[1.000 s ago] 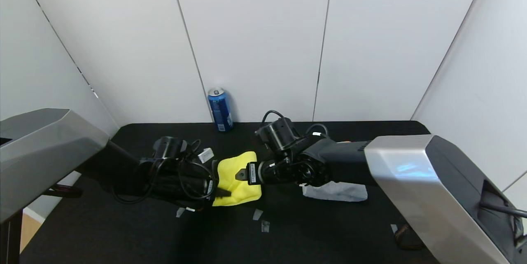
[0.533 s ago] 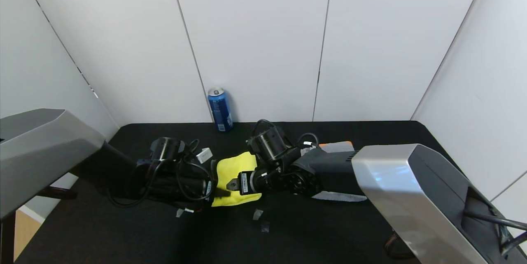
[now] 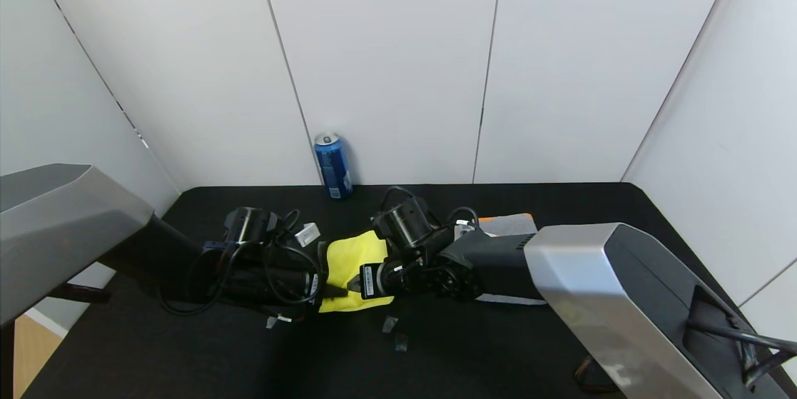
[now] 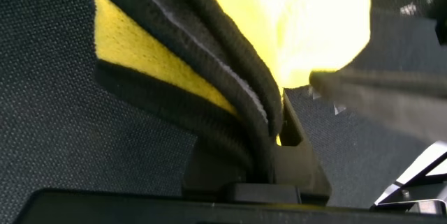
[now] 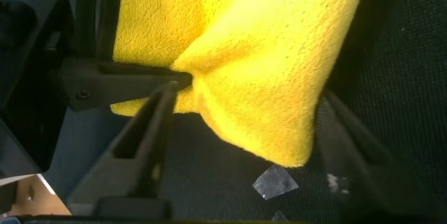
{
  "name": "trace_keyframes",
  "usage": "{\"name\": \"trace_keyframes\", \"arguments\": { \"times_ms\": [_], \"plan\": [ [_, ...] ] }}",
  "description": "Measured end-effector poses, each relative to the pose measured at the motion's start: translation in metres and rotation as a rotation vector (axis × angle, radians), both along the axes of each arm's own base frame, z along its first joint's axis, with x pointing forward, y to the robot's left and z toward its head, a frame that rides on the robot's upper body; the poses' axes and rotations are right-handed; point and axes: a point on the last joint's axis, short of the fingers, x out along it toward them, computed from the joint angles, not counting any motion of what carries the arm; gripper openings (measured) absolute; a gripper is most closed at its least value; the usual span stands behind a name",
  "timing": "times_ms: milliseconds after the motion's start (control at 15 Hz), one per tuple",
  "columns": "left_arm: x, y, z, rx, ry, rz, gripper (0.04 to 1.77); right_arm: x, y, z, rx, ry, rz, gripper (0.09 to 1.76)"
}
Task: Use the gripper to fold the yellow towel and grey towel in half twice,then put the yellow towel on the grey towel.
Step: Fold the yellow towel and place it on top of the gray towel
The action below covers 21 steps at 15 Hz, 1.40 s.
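Note:
The yellow towel (image 3: 358,258) has its layers pinched together by my left gripper. It should stay folded as a packet when I lift and carry it with both grippers.
The yellow towel (image 3: 347,259) lies bunched and folded on the black table between my two grippers. My left gripper (image 3: 328,290) is shut on its black-trimmed edge layers (image 4: 230,91), at the near left corner. My right gripper (image 3: 356,284) is open, its fingers (image 5: 150,133) spread on either side of a puffed yellow fold (image 5: 265,77), close to the left gripper's tips. The grey towel (image 3: 507,223), with an orange edge, lies behind the right arm and is mostly hidden by it.
A blue can (image 3: 332,165) stands at the back wall, behind the yellow towel. Small tape scraps (image 3: 390,323) lie on the black table (image 3: 485,355) in front of the grippers. White walls close in the back and both sides.
My right gripper has slid left across the yellow towel toward the left gripper. The left gripper kept its hold. More of the grey towel's far edge shows.

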Motion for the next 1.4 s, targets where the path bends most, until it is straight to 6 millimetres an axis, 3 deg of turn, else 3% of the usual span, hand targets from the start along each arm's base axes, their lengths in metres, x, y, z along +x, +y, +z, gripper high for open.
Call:
{"name": "trace_keyframes", "arguments": {
  "times_ms": [267, 333, 400, 1000, 1200, 1400],
  "plan": [
    [0.000, 0.000, 0.000, 0.001, -0.003, -0.003, 0.20, 0.001, 0.000, 0.000, 0.003, -0.003, -0.003, 0.79],
    [0.000, 0.000, 0.000, 0.002, -0.002, -0.003, 0.20, 0.001, 0.000, 0.000, 0.003, -0.003, -0.002, 0.51],
    [0.000, 0.000, -0.001, 0.002, -0.001, -0.003, 0.20, 0.000, 0.000, 0.000, 0.004, -0.003, -0.002, 0.12],
    [-0.001, -0.004, 0.007, 0.001, -0.023, -0.012, 0.20, -0.003, -0.004, 0.013, -0.006, 0.001, -0.021, 0.14],
    [-0.007, -0.014, 0.024, 0.008, -0.053, -0.019, 0.20, -0.007, -0.015, 0.035, -0.020, 0.026, -0.040, 0.14],
    [-0.013, -0.028, 0.054, 0.051, -0.108, -0.011, 0.20, -0.007, -0.039, 0.067, -0.022, 0.033, -0.079, 0.14]
  ]
}}
